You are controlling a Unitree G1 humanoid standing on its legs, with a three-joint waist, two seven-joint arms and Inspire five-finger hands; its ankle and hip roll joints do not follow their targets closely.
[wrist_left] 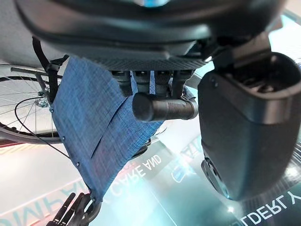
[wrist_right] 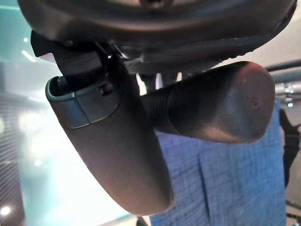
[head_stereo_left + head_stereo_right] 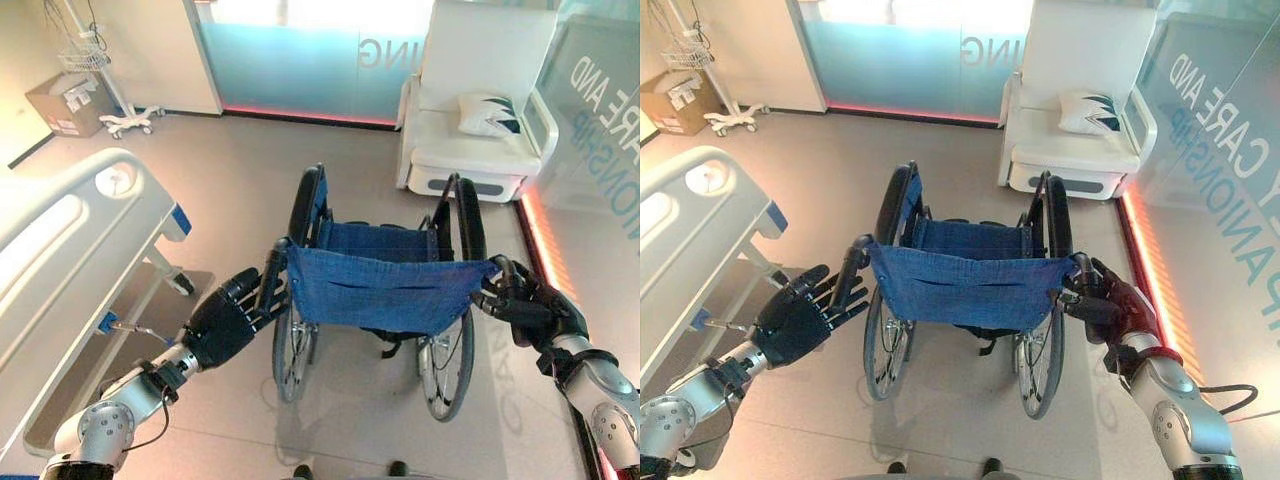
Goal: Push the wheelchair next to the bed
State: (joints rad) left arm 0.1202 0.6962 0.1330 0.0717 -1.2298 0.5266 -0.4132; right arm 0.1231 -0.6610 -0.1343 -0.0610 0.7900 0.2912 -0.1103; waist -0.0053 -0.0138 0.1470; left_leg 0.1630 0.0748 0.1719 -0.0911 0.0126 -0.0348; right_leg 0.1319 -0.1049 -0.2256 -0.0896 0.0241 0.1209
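The wheelchair point(image 3: 385, 289) will stay open and roll as one piece when I push its handles, because the blue seat point(image 3: 376, 241) is spread out flat between the side wheels.
The wheelchair point(image 3: 375, 285) with a blue cloth backrest stands in the middle of the floor, its back turned to me. My left hand point(image 3: 790, 320) is open, its fingers straight and spread against the left push handle point(image 3: 850, 265); in the left wrist view that handle point(image 1: 162, 107) lies under the fingers, with the thumb point(image 1: 244, 132) standing apart. My right hand point(image 3: 535, 310) is open at the right push handle point(image 2: 207, 101). The bed point(image 3: 60, 230), white with a grey footboard, stands along the left side, about a wheel's width from the chair.
A white armchair point(image 3: 480, 110) with a cushion stands at the back right, just beyond the wheelchair. A glass wall point(image 3: 1230, 150) runs along the right. A cardboard box point(image 3: 65, 100) and a wheeled stand point(image 3: 130, 120) occupy the far left corner.
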